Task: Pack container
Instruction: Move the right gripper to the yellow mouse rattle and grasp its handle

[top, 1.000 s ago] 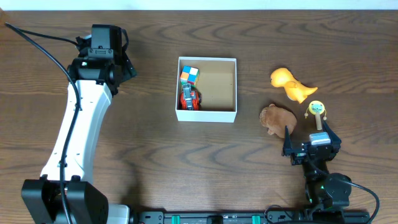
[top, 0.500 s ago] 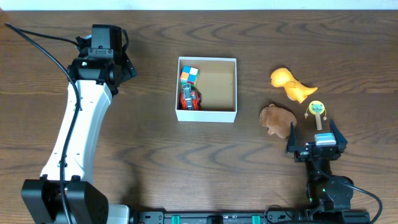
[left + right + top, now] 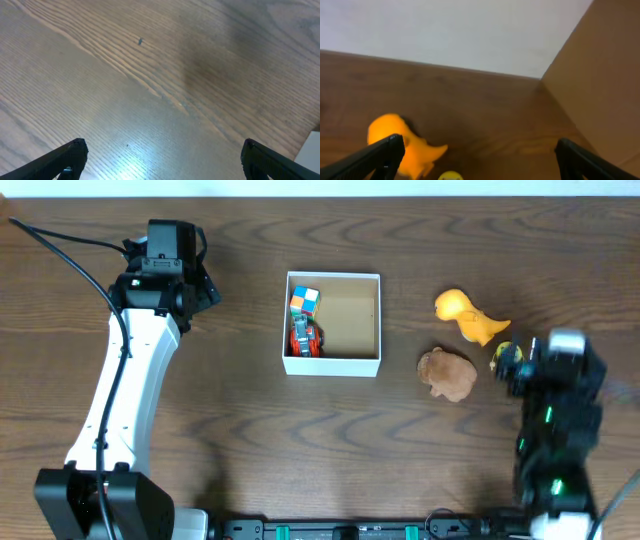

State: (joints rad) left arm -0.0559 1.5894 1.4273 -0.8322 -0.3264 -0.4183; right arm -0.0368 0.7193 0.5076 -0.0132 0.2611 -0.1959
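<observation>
My right gripper should pick up the yellow-green toy (image 3: 502,353) and lay it in the container's empty side (image 3: 350,322), because the toy is across the container from my left gripper.
The container (image 3: 368,362) is a square white box with a tan inside, mid-table in the overhead view. It holds a coloured cube (image 3: 305,302) and a red toy (image 3: 304,338) along its left wall. An orange dinosaur toy (image 3: 466,317), a brown furry toy (image 3: 447,372) and a small yellow-green toy (image 3: 503,358) lie to its right. My right gripper (image 3: 477,160) is open and empty, raised near the yellow-green toy, with the orange dinosaur (image 3: 405,145) just ahead. My left gripper (image 3: 162,162) is open and empty over bare wood, left of the container.
The left arm's white link (image 3: 125,395) runs down the left side of the table. The right arm (image 3: 555,420) stands at the right front. A pale wall shows beyond the table's far edge, and a brown board (image 3: 600,80) along its right edge.
My right arm has lifted and swung up and to the right, blurring in the overhead view and now covering part of the yellow-green toy. The left arm and the toys have not moved.
</observation>
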